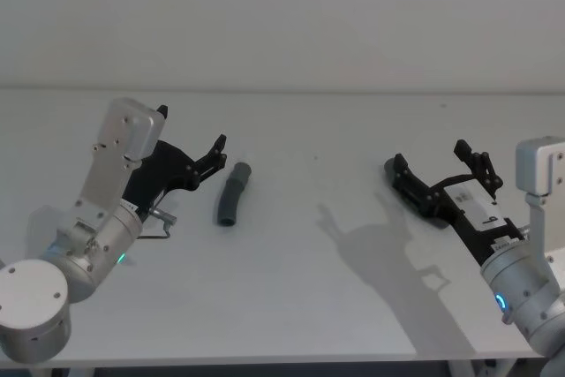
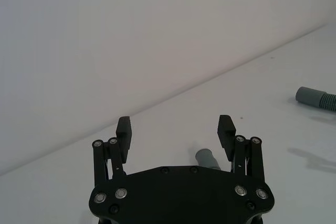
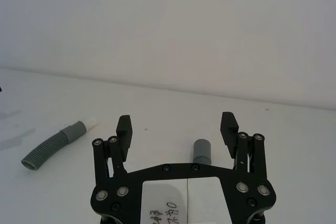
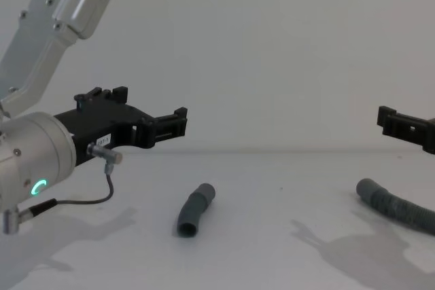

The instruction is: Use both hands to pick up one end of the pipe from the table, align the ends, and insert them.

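Note:
The short stub [image 4: 196, 208] is thick for its length, so its open near end [image 4: 187, 229] should stick out and sag only a little when the robot lifts it.
The short bent stub [image 1: 232, 193] of the pipe lies on the table [image 1: 309, 289] left of centre, its grey tip [image 3: 91, 121] on the far end. My left gripper [image 1: 191, 127] hovers open just left of it, empty, with the stub's end [image 2: 208, 158] below its fingers. The long ribbed hose [image 4: 397, 207] lies at the right, and its smooth grey cuff [image 3: 202, 150] points away from me. Above that cuff my right gripper [image 3: 177, 124] hangs open and holds nothing. The two ends lie well apart.
A thin cable and a small plug [image 4: 103, 155] hang from the left wrist just above the table. A plain wall [image 1: 282, 15] closes the far edge. Shadows of the arms fall on the bare middle of the table [image 1: 380, 245].

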